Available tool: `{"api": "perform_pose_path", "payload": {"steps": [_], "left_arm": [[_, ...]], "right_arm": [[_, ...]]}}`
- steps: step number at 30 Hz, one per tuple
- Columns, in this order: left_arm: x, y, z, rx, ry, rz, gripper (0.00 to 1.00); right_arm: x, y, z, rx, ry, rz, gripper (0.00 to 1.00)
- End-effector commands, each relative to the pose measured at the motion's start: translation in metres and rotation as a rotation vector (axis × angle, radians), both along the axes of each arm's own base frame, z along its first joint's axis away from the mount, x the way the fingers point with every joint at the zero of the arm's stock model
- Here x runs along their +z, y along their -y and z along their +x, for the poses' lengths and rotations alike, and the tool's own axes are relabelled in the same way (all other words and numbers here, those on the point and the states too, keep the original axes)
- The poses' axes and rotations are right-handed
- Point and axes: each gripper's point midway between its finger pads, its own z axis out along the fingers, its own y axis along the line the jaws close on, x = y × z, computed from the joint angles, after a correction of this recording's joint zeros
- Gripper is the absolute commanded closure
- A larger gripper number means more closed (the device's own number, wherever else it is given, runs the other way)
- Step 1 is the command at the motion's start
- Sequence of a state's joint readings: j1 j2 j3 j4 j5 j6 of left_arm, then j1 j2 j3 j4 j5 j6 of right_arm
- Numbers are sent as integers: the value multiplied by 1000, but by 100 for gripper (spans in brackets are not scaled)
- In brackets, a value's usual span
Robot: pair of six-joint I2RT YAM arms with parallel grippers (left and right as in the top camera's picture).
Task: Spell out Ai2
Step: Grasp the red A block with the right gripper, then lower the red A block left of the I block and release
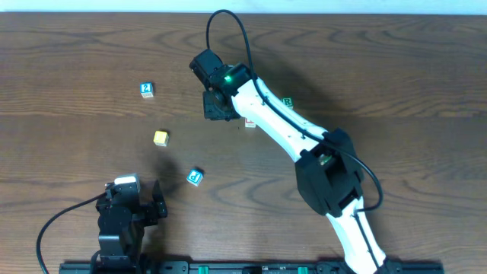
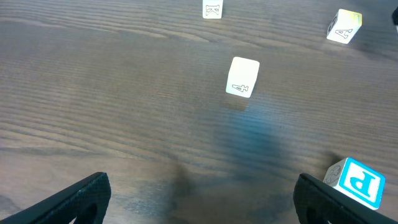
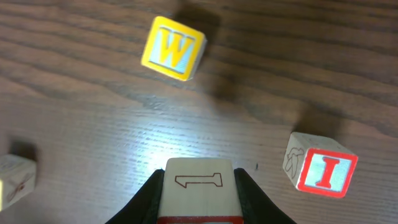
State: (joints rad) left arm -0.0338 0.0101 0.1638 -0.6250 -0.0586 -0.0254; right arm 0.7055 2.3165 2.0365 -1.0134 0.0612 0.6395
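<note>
My right gripper should keep descending into the open spot [image 3: 262,160] beside the red I block and release, since the wooden block's red edge [image 3: 200,219] faces like the I block's.
My right gripper [image 1: 217,106] [image 3: 200,182] is shut on a wooden block [image 3: 199,193] with an outlined 1 on its face, held above the table. A red I block [image 3: 320,169] lies to its right and shows as a red block [image 1: 249,122] by the arm in the overhead view. A blue 2 block [image 1: 147,90] lies at the far left. A block showing an A on its side [image 2: 344,26] appears in the left wrist view. My left gripper [image 1: 156,205] [image 2: 199,194] is open and empty at the near left.
A yellow W block [image 3: 173,48] lies ahead of the right gripper. A yellow-topped block [image 1: 160,138] shows a 4 [image 2: 242,78]. A blue P block [image 1: 195,177] [image 2: 357,182] sits by the left gripper's right finger. A green block [image 1: 287,101] lies behind the right arm.
</note>
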Motion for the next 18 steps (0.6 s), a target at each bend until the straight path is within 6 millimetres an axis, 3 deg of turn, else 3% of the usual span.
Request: {"api": "perform_pose_path", "payload": {"steps": [1,13,18], "left_arm": [[-3,0,0,-1,-4,3,5],[-3,0,0,-1,-4,3,5],[-3,0,0,-1,-4,3,4]], "right_arm": [[-9,6,6,-20,-8,-25,98],[-47,21,-2,10,-84,-113,98],[-50,24,2,2,-67,-137,98]]}}
